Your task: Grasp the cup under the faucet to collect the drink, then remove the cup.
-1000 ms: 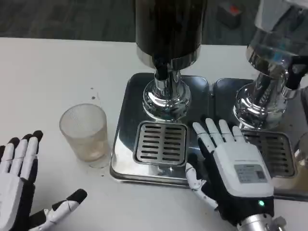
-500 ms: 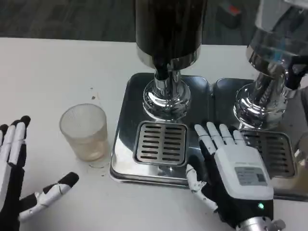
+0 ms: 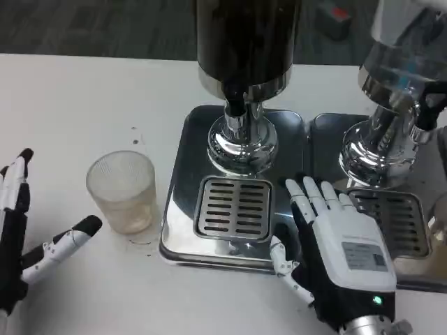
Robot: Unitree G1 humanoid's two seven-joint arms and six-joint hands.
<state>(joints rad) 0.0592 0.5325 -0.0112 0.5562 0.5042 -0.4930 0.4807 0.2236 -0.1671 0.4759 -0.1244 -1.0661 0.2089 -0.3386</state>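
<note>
I expect brown drink to pour into the cup when I open the faucet (image 3: 236, 99), since the dispenser's tank (image 3: 246, 38) looks dark above the grate.
A ribbed translucent cup (image 3: 123, 190) stands upright on the white table, left of the steel drip tray (image 3: 178, 216). The dark dispenser's faucet (image 3: 236, 105) hangs above the slotted grate (image 3: 234, 208), with nothing under it. My left hand (image 3: 31, 241) is at the left edge, open, its thumb pointing toward the cup with a small gap between them. My right hand (image 3: 335, 244) lies flat and open, palm down, on the tray's front right part, right of the grate.
A second dispenser (image 3: 398, 84) with its own tray and grate (image 3: 394, 220) stands at the right. Another clear cup (image 3: 438, 220) is partly visible at the right edge. Small drops mark the table behind the cup.
My left hand has slid left and turned, its thumb now reaching up toward the cup. My right hand has drawn back slightly toward me. The cup has not moved.
</note>
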